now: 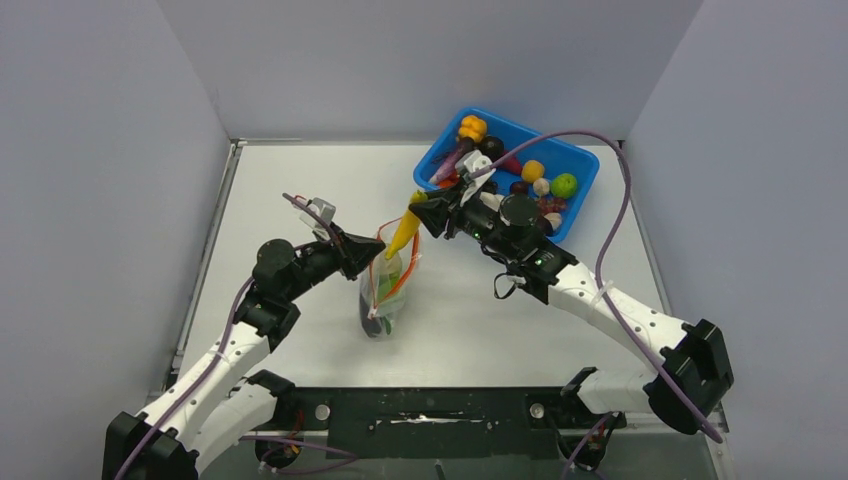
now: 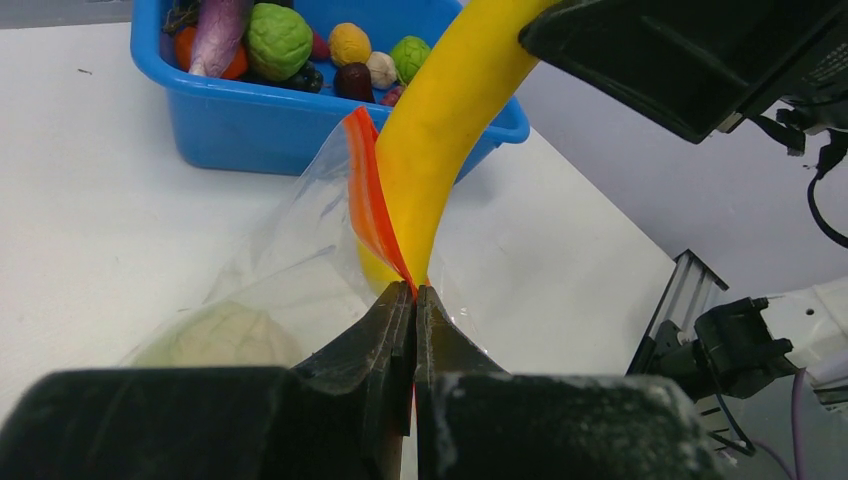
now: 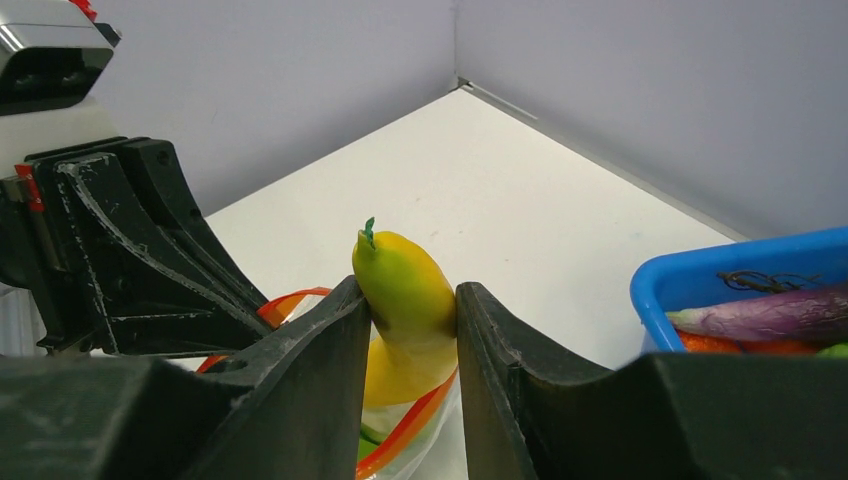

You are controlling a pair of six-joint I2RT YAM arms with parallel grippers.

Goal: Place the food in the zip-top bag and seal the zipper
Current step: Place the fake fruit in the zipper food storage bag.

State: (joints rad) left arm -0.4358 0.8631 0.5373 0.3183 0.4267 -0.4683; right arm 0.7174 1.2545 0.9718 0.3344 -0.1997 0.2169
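The yellow banana's lower end (image 1: 393, 251) is inside the open bag opening, so my right gripper should keep lowering the banana toward the green food (image 1: 388, 286) and let go there.
The clear zip-top bag (image 1: 384, 292) stands upright in mid-table with its mouth open. My left gripper (image 1: 372, 250) is shut on its red-orange zipper (image 2: 368, 197) at the mouth edge; the left wrist view shows the jaws (image 2: 413, 291) pinching the strip. My right gripper (image 1: 420, 208) is shut on a yellow banana (image 1: 404, 230) and holds it tilted, its lower end inside the bag mouth. In the right wrist view the banana (image 3: 405, 295) sits between the fingers (image 3: 412, 300) above the zipper loop (image 3: 415, 425). Green and dark food lies inside the bag (image 2: 250, 290).
A blue bin (image 1: 588, 183) with several toy fruits and vegetables stands at the back right, close behind the right gripper. It also shows in the left wrist view (image 2: 260, 125) and the right wrist view (image 3: 700, 280). Grey walls enclose the table.
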